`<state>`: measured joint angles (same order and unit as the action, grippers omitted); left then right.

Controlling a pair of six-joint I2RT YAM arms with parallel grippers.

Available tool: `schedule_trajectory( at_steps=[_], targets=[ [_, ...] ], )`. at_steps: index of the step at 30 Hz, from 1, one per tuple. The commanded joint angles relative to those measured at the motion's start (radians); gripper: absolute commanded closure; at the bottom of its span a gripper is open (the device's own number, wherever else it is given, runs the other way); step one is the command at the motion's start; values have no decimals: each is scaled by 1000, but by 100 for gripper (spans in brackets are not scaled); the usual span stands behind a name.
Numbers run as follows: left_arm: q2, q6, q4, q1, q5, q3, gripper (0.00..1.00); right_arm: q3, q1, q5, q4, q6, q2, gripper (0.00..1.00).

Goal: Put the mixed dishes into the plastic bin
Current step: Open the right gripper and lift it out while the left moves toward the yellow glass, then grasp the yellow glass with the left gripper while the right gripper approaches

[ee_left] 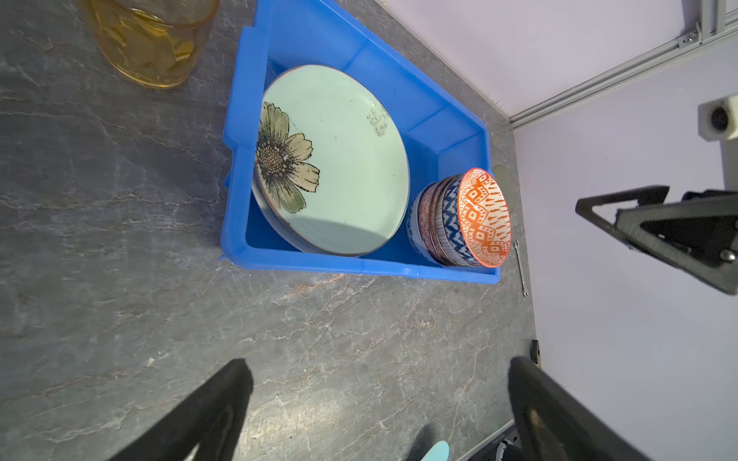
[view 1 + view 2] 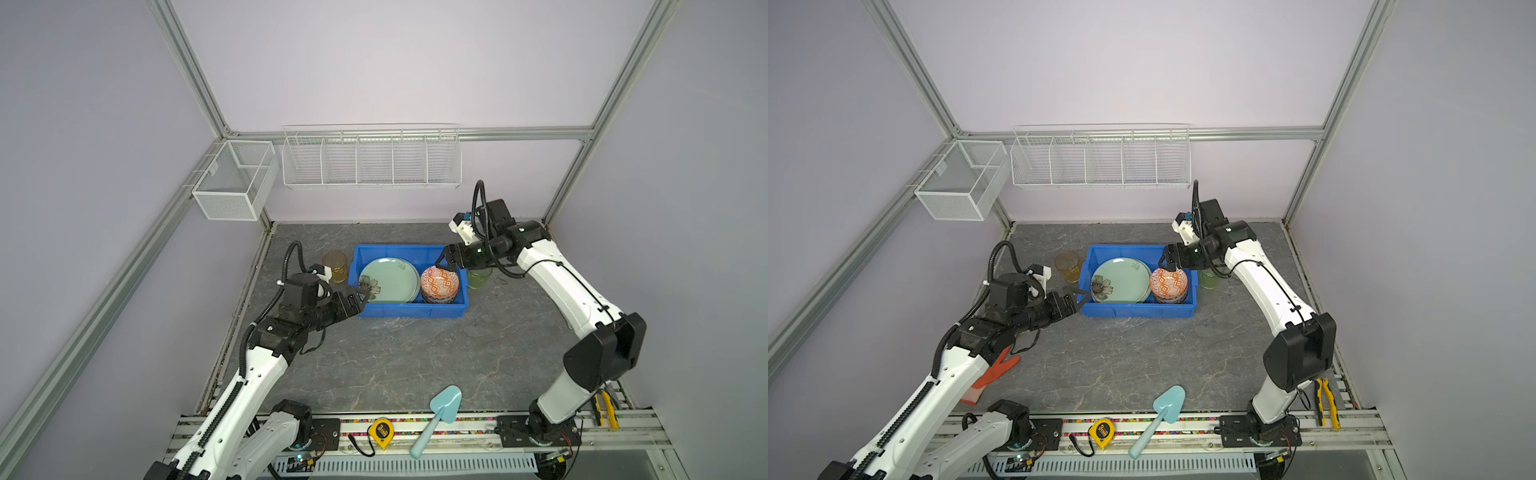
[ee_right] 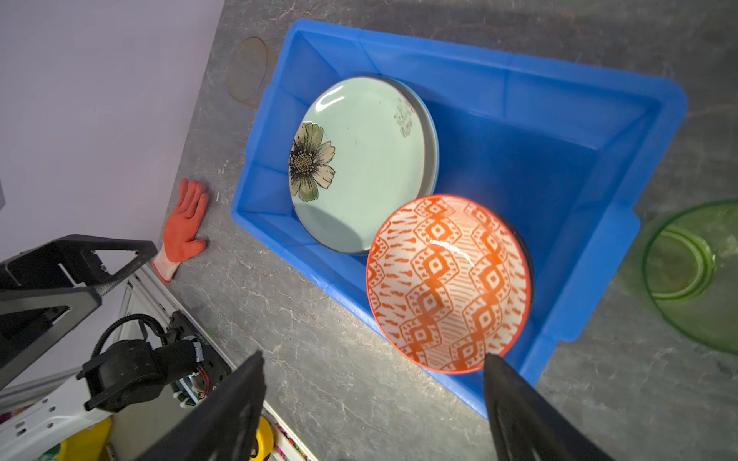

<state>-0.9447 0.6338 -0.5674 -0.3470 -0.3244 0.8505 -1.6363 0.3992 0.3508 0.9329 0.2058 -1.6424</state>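
The amber cup [image 2: 336, 265] is upright and its rim is free next to the blue bin. The robot's left gripper should go on moving until its fingers straddle the cup's side [image 2: 326, 267].
The blue plastic bin [image 2: 411, 312] [image 2: 1138, 311] stands at the back middle of the table. In it a mint green flower plate [image 2: 390, 280] [image 1: 343, 159] [image 3: 371, 159] tops a stack of plates. Beside it an orange patterned bowl [image 2: 439, 283] [image 1: 485, 217] [image 3: 447, 283] tops a nested stack of bowls. An amber cup [image 2: 335, 266] [image 1: 151, 40] stands left of the bin, a green cup [image 2: 480, 277] [image 3: 695, 275] right of it. My right gripper [image 2: 442, 261] [image 3: 374, 359] is open just above the orange bowl's rim, holding nothing. My left gripper [image 2: 360, 299] [image 1: 379, 371] is open and empty at the bin's left end.
A light-teal scoop [image 2: 440, 411] and a yellow tape measure [image 2: 382, 432] lie at the front edge. An orange glove [image 2: 996, 370] [image 3: 185, 223] lies under the left arm. One white wire basket [image 2: 372, 160] hangs on the back wall, another on the left wall. Pliers [image 2: 606, 409] lie at the front right.
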Motion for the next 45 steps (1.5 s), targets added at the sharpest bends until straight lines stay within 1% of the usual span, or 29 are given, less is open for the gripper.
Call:
schedule_trajectory(
  at_steps=[1,4,7,12,14,16,19,23,25,27,32,34,36,42,45],
  targets=[
    [-34,-59,-38,4,56,67,0,100,-1,-11,-53,53,89,12],
    [-85,-92,-71,6,97,112,0,188,4,-10,-71,78,165,12],
    [-143,-105,-83,28,107,151,0,263,11,-13,-86,100,237,12],
    [-254,-110,-97,105,90,218,0,384,16,-33,-97,115,322,12],
    [-310,-129,-100,142,85,252,0,429,16,-42,-98,126,358,12],
    [-371,-155,-122,167,104,299,0,469,16,-40,-106,140,394,12],
    [-464,-201,-181,187,184,391,0,508,16,-47,-85,145,449,12],
    [-585,-203,-293,189,406,527,2,544,16,-97,-44,154,531,12],
    [-648,-205,-336,189,464,594,4,565,15,-112,-35,165,569,12],
    [-714,-212,-373,189,497,658,6,583,15,-126,-25,173,600,12],
    [-867,-212,-432,192,520,793,17,610,15,-165,15,182,660,12],
    [-899,-199,-420,194,526,807,21,614,15,-185,32,187,684,12],
    [-924,-184,-407,198,504,819,26,616,14,-205,67,190,707,12],
    [-990,-156,-390,198,458,842,34,627,13,-261,127,195,768,12],
    [-1016,-158,-385,198,464,850,37,633,13,-279,151,200,794,12]
  ],
)
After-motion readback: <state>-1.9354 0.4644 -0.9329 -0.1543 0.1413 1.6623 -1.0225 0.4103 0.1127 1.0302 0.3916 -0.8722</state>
